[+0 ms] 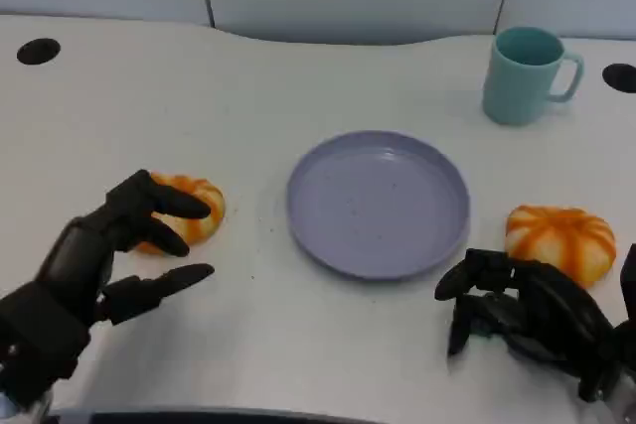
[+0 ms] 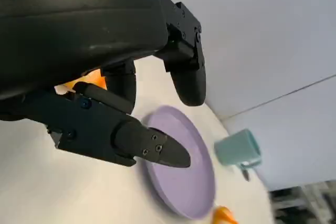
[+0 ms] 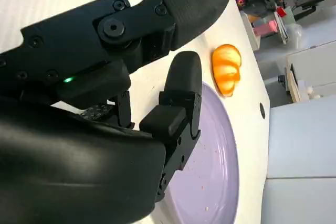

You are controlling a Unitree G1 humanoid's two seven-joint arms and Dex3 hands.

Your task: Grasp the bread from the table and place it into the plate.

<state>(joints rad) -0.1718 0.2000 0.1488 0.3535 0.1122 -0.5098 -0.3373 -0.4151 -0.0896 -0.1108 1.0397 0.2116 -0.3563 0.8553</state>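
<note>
The bread roll will tip up on edge when I lift it, because my left gripper's fingers and thumb (image 1: 164, 237) reach in from only one side.
An orange-striped bread roll (image 1: 191, 210) lies on the white table left of the lilac plate (image 1: 378, 202). My left hand (image 1: 99, 265) reaches over its near left side, fingers spread above it and the thumb in the air above the table; it grips nothing. In the left wrist view the roll (image 2: 93, 79) peeks out behind the fingers (image 2: 186, 77), with the plate (image 2: 184, 182) beyond. My right hand (image 1: 527, 315) rests at the front right, fingers loosely bent and holding nothing. The right wrist view looks past that hand (image 3: 105, 77) and the plate (image 3: 210, 171) to the roll (image 3: 227, 69).
A second orange-striped roll (image 1: 561, 237) lies right of the plate, just beyond my right hand. A teal mug (image 1: 527, 74) stands at the back right. Dark cable holes (image 1: 38, 50) mark the table's far corners. A grey wall panel runs behind the table.
</note>
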